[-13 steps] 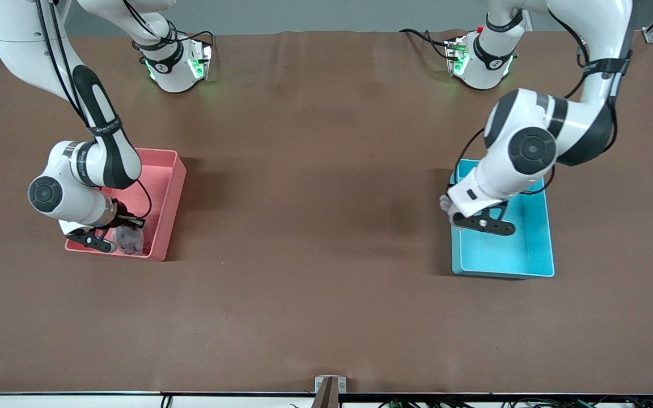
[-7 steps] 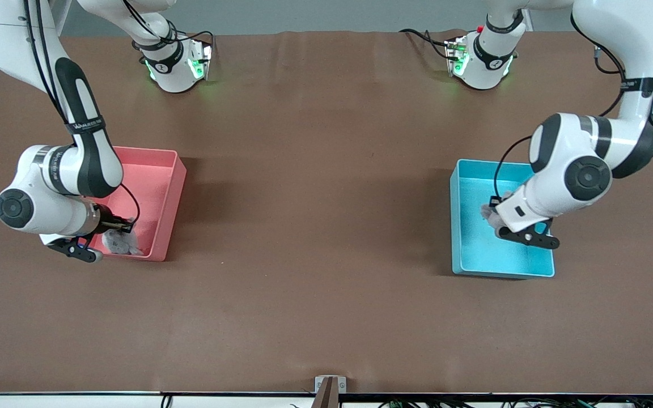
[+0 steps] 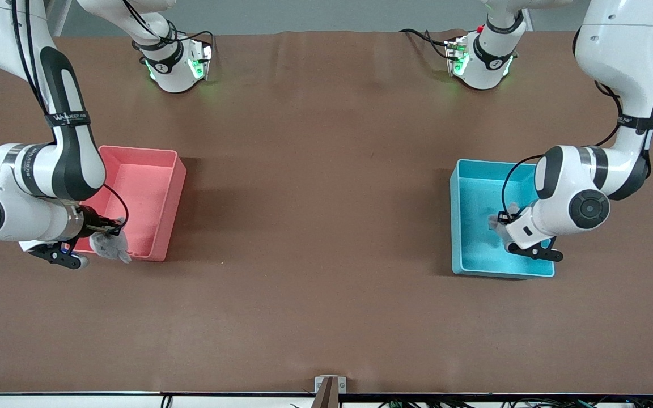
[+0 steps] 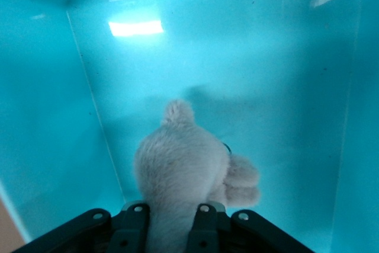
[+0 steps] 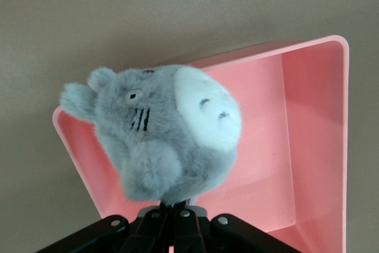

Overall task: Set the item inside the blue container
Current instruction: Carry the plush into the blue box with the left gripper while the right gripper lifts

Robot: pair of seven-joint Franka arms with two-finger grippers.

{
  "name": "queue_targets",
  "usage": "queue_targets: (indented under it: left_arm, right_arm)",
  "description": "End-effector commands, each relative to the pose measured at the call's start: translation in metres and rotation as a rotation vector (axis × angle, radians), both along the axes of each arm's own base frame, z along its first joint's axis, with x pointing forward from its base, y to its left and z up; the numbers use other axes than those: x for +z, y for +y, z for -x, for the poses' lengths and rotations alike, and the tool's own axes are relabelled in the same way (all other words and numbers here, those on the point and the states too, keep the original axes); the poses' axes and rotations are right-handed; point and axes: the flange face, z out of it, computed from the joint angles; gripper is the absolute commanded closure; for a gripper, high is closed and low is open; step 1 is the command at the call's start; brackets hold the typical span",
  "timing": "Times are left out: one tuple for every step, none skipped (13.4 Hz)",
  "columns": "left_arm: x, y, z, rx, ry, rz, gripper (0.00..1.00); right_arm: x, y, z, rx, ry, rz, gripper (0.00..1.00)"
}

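Observation:
The grey-and-white plush (image 3: 111, 246) is hanging over the pink bin, a long way from the blue container, so next my right gripper puts the plush midway (image 3: 303, 251) for my left gripper.
The blue container (image 3: 474, 187) stands at the left arm's end of the table. My left gripper (image 3: 505, 225) is down inside it, letting go of the item, a grey plush toy (image 3: 495, 220). In the left wrist view the plush (image 4: 177, 164) sticks out from between the fingers of the left gripper (image 4: 172, 211), just above the container's cyan floor (image 4: 249, 57). My right gripper (image 3: 102, 231) is shut on a second grey-and-white plush (image 3: 110, 247) over the pink bin's wall nearest the front camera. In the right wrist view that plush (image 5: 160, 134) hangs from the right gripper (image 5: 173, 208).
A pink bin (image 3: 151, 187) of like shape stands at the right arm's end of the table; its inside (image 5: 308, 146) shows nothing in it. Brown tabletop (image 3: 315, 226) lies between the two bins. Both arm bases stand along the table's edge farthest from the front camera.
My left gripper carried its plush from the blue container's edge to over its middle and lower. My right gripper drew its plush out of the pink bin toward the bin's outer corner.

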Motion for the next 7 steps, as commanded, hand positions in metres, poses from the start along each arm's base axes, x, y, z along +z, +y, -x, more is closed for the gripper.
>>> queue_targets:
  left_arm:
    - [-0.011,-0.001,-0.002,-0.012,-0.006,-0.01,0.72]
    - [-0.012,-0.001,-0.002,-0.003,-0.005,-0.011,0.68]
    - [-0.012,-0.003,-0.003,-0.002,-0.007,-0.012,0.57]
    - [-0.01,-0.005,-0.003,-0.003,-0.011,-0.013,0.44]
    - [-0.006,-0.007,-0.004,-0.001,-0.013,-0.013,0.18]
    - [0.002,-0.008,-0.005,0.006,-0.021,-0.015,0.01]
    - [0.012,-0.009,-0.005,0.009,-0.032,-0.016,0.0]
  right_arm:
    - [0.01,0.007,-0.003,-0.007,0.002,-0.001,0.99]
    - [0.017,0.011,-0.004,-0.018,0.015,0.002,0.99]
    - [0.027,0.021,-0.007,-0.031,0.024,0.009,0.99]
    - [0.034,0.035,-0.009,-0.049,0.027,0.019,0.99]
    - [0.042,0.054,-0.011,-0.079,0.02,0.032,1.0]
    - [0.048,0.08,-0.012,-0.105,0.008,0.048,1.0]
    - [0.051,0.104,-0.011,-0.136,-0.001,0.063,1.0]
